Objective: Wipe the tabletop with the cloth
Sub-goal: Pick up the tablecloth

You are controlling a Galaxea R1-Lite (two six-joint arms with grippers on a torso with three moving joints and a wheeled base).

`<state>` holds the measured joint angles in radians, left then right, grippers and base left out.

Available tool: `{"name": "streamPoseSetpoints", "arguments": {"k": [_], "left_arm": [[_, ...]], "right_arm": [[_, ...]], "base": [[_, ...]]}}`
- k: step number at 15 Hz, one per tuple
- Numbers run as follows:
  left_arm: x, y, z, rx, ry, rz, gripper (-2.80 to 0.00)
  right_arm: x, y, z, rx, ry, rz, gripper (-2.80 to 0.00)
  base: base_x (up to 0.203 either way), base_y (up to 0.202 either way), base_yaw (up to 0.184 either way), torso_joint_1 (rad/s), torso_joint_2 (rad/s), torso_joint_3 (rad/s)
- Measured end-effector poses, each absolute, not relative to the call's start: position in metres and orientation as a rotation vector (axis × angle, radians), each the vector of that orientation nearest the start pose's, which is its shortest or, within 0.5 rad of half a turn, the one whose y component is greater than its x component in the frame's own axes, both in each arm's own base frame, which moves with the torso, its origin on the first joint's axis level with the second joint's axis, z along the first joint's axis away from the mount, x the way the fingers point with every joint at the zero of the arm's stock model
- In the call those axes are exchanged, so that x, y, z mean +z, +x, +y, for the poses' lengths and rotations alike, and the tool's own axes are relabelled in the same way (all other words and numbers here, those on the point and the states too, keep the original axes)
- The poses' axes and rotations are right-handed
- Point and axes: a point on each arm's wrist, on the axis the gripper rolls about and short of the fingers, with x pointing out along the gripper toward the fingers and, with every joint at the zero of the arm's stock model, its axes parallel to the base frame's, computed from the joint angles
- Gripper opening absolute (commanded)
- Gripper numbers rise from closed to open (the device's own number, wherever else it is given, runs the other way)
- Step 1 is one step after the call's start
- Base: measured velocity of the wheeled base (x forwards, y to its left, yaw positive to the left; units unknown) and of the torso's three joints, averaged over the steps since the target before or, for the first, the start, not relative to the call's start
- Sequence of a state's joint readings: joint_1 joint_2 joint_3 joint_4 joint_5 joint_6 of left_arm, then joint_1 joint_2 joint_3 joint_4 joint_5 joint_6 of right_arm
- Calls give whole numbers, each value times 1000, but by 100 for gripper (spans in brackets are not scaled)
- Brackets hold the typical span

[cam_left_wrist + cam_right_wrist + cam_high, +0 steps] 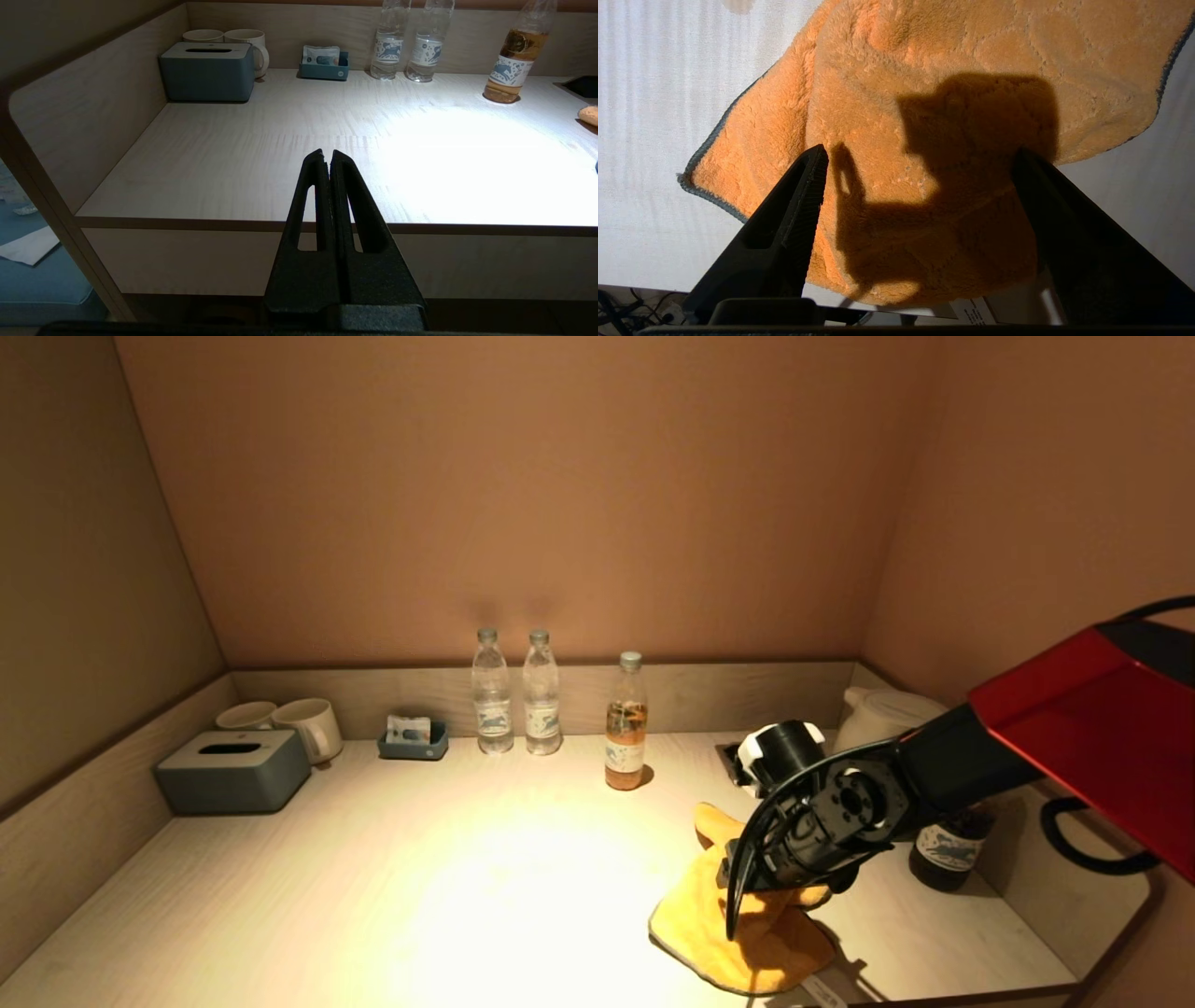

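Observation:
The crumpled middle of the cloth (pixel 925 173) is between my right gripper's open fingers. I continue to go down until my fingers straddle its folds (pixel 934 224), then close them.
The yellow-orange cloth (pixel 695 919) lies crumpled on the pale wood-grain tabletop (pixel 467 859), near the front right edge. Its white tag (pixel 823 991) sticks out at the front. My right gripper (pixel 747 910) hangs just above the cloth, pointing down. In the right wrist view the right gripper (pixel 920 151) is open, its fingers wide apart on either side of the cloth (pixel 934 60), gripping nothing. My left gripper (pixel 326 156) is shut and empty, parked before the tabletop's front edge (pixel 187 224). A corner of the cloth (pixel 589 114) shows at that view's edge.
A grey tissue box (pixel 233 770) and two mugs (pixel 308 728) stand back left. A small tray (pixel 414 739), two water bottles (pixel 516 695) and an amber bottle (pixel 626 723) line the back edge. A white kettle (pixel 882 714) and a dark bottle (pixel 948 854) stand right.

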<state>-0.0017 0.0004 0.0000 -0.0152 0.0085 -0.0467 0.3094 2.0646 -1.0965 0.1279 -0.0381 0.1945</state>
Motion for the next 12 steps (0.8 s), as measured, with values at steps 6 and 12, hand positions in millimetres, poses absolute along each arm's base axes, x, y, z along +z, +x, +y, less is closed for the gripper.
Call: {"name": "streamPoseSetpoints", "arguments": {"k": [6, 12], "left_arm": [[77, -23, 0, 7, -47, -15, -280], [77, -23, 0, 7, -47, -15, -280]], "right_arm": [[48, 345, 109, 124, -20, 1150, 0], [36, 350, 110, 120, -25, 1174, -280]], "base": [[0, 0, 0, 0, 0, 0], [0, 0, 0, 0, 0, 0]]}}
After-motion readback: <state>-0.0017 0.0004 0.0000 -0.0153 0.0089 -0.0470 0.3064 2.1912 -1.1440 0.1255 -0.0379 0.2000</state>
